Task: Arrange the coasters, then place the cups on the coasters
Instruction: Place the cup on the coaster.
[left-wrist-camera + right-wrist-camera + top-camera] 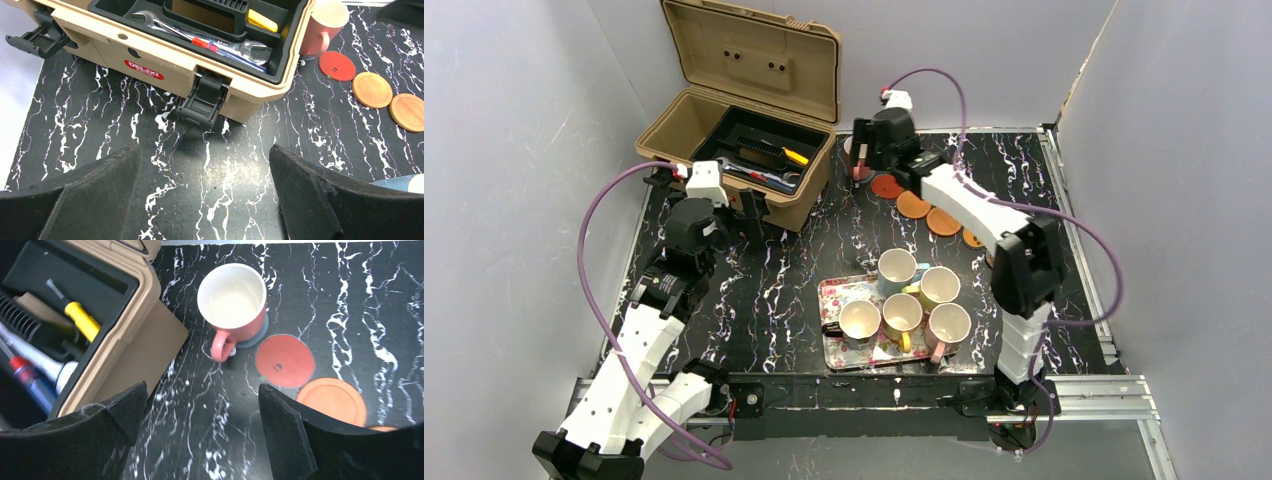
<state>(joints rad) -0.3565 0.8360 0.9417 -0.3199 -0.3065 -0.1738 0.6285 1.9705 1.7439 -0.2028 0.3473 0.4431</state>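
The pink cup is upright on its coaster [244, 331] and the blue cup's far rim [899, 251] is clear, so the robot's right gripper should carry on going to that rim and close there.
A pink cup [231, 297] stands upright on a blue-grey coaster [259, 333] at the far middle of the table, beside the toolbox. After it, in a row, lie a red coaster [285, 360] and an orange coaster [334, 400]; the top view shows more orange coasters [943, 221]. My right gripper [202, 402] hangs open just short of the pink cup's handle, nothing between its fingers. Several cups [902, 313] sit on the floral tray [836, 292] near the front. My left gripper [205, 160] is open over bare table in front of the toolbox.
An open tan toolbox [724, 150] with wrenches and a screwdriver fills the far left, its lid up; its front latch [205, 97] lies just ahead of my left fingers. Grey walls close in the table on three sides.
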